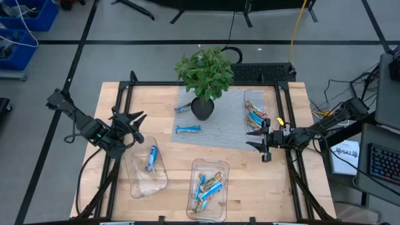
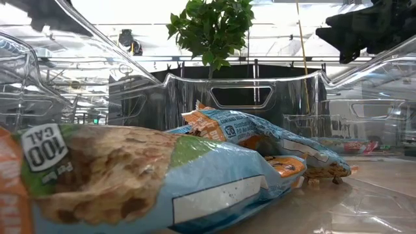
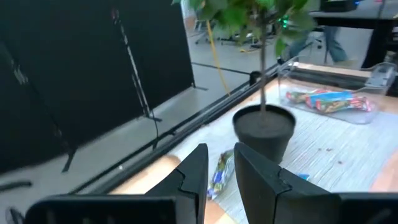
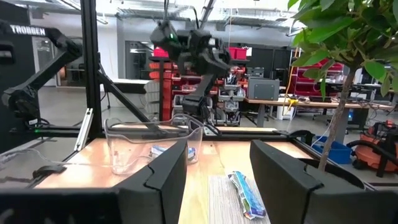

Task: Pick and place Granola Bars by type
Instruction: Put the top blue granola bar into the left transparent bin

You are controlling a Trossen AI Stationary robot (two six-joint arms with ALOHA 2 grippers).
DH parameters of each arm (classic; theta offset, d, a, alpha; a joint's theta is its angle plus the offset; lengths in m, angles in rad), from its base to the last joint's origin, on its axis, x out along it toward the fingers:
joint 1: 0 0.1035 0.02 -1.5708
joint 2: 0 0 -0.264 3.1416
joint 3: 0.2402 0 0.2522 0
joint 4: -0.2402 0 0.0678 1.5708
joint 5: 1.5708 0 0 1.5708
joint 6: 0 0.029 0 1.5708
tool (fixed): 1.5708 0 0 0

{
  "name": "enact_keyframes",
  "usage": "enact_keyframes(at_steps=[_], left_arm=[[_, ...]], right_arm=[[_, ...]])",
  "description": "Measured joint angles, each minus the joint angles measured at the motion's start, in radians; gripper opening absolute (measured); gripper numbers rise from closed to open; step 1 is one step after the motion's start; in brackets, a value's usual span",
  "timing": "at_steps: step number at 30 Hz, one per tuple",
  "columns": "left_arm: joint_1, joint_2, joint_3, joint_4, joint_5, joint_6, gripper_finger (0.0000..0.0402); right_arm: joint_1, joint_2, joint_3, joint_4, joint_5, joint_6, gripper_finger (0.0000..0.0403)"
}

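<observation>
My left gripper should reach farther out over the table and grab the far granola bar by its loose end (image 1: pixel 177 110), because the bar lies close beside the plant pot.
Granola bars in shiny, mostly blue wrappers lie in three clear trays. One bar (image 1: pixel 151 157) is in the left tray (image 1: pixel 139 181). Several are in the near middle tray (image 1: pixel 220 167) and several in the far right tray (image 1: pixel 253 95). Two more bars (image 1: pixel 183 107) (image 1: pixel 188 129) lie flat on the grey mat (image 1: pixel 219 131) beside the plant pot (image 1: pixel 202 107). My left gripper (image 1: pixel 134 124) hovers open above the left tray's far end, holding nothing. My right gripper (image 1: pixel 262 144) stands open and empty just near of the right tray, pointing toward the table's left.
A potted plant (image 1: pixel 205 72) stands on the mat, left of its middle, its leaves spreading over the middle of the table's far edge. A black frame (image 1: pixel 125 94) runs around the wooden tabletop. Bare wood lies between the left and middle trays.
</observation>
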Motion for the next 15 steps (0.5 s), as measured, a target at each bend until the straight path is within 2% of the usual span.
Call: enact_keyframes(at_steps=[4, 8, 12, 15], left_arm=[[0.016, -0.060, -0.109, 0.034, 0.025, -0.083, 0.0085], [0.026, -0.131, -0.230, 0.195, 0.072, -0.025, 0.0085], [0.046, -0.209, -0.335, 0.473, 0.126, 0.197, 0.0085], [0.084, -0.269, -0.417, 0.778, 0.239, 0.489, 0.0085]], right_arm=[[0.000, 0.000, 0.000, 0.009, 0.000, -0.012, 0.0167], [0.000, 0.000, 0.000, 0.015, 0.002, -0.022, 0.0167], [-0.002, 0.000, 0.000, 0.019, 0.003, -0.033, 0.0167], [-0.009, 0.000, 0.000, 0.029, 0.004, -0.045, 0.0167]])
